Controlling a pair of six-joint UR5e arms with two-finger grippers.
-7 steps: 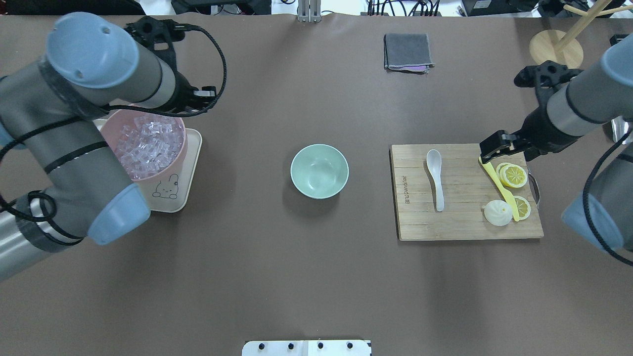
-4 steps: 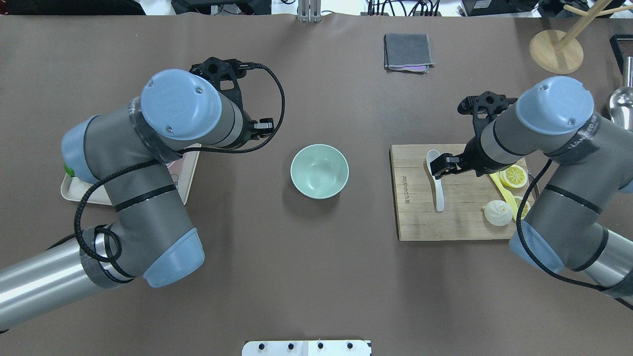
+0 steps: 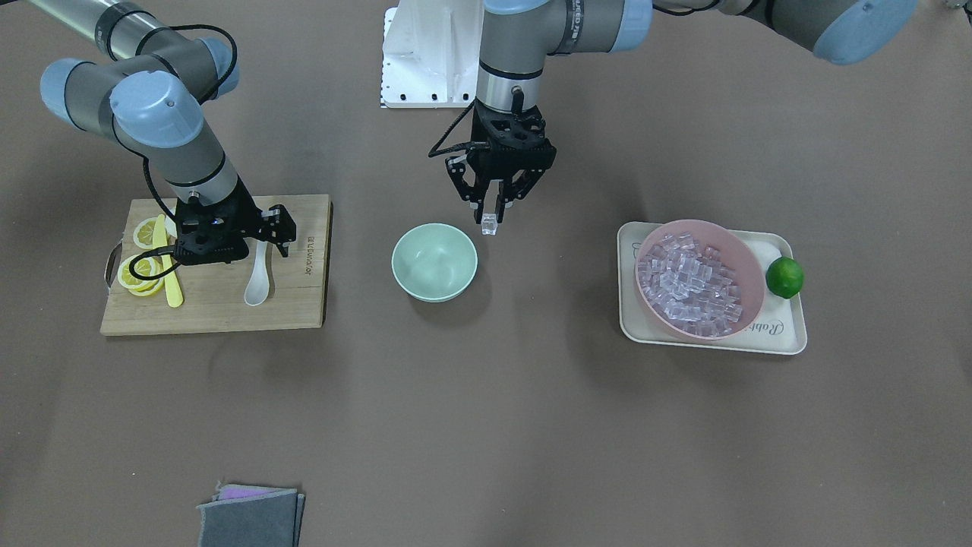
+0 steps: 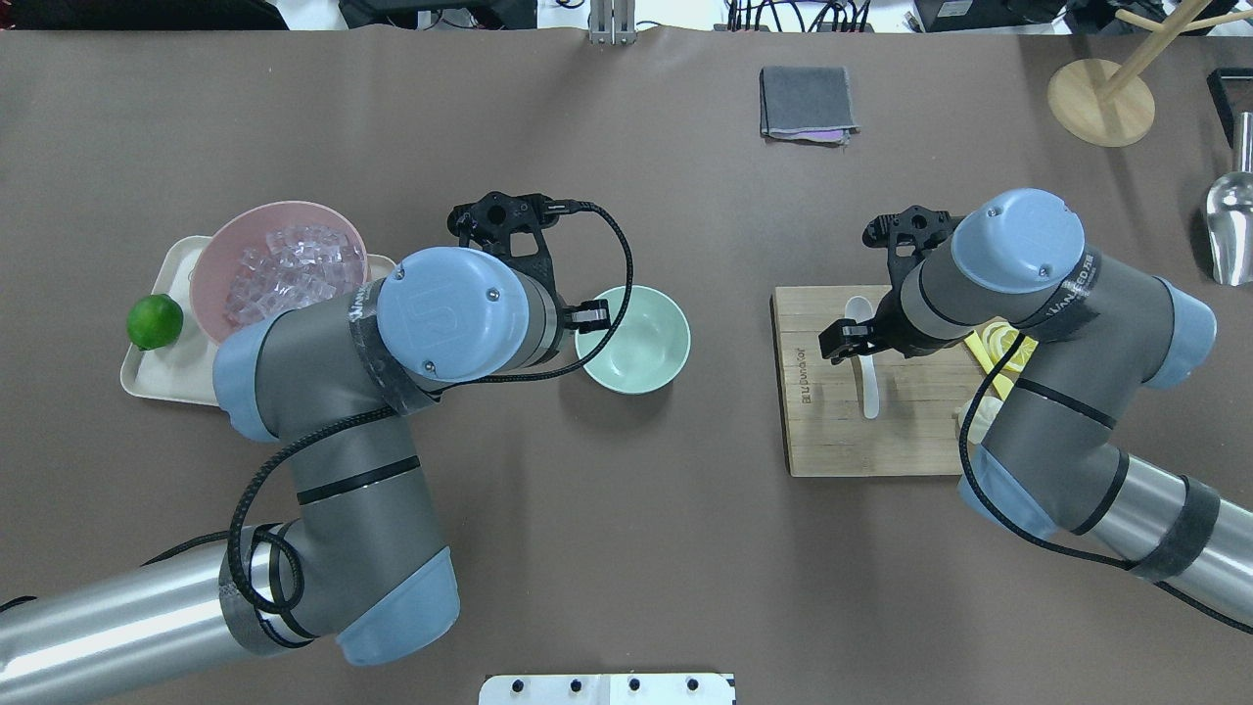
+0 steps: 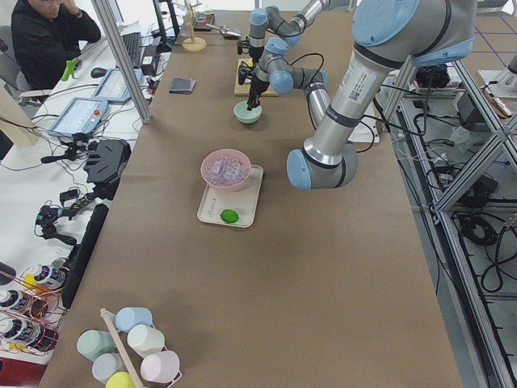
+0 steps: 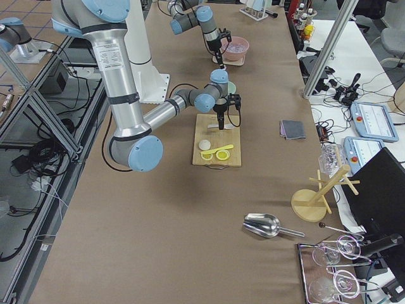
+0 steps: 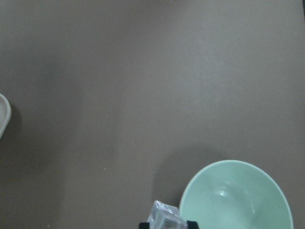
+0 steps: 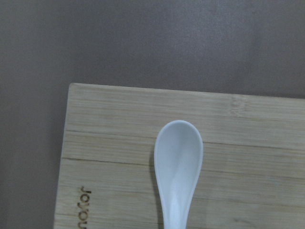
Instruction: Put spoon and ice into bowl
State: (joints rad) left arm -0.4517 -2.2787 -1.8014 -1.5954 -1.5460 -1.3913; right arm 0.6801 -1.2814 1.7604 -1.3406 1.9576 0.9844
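The robot should expect the spoon's handle to lean over the bowl's rim when it lowers the long white spoon in, because the mint-green bowl is small for that spoon.
The mint-green bowl stands empty at mid-table; it also shows in the overhead view and the left wrist view. My left gripper is shut on one clear ice cube, held above the table just outside the bowl's rim; the cube also shows in the left wrist view. The ice heap fills the pink bowl. The white spoon lies on the cutting board, scoop away from me. My right gripper is open above the spoon's handle.
A yellow knife and lemon slices lie on the board beside the spoon. A lime shares the cream tray with the pink bowl. A grey cloth, a wooden stand and a metal scoop lie far back.
My left arm has swung from the pink bowl to the mint bowl's edge. My right arm has moved left across the board from the knife to above the spoon.
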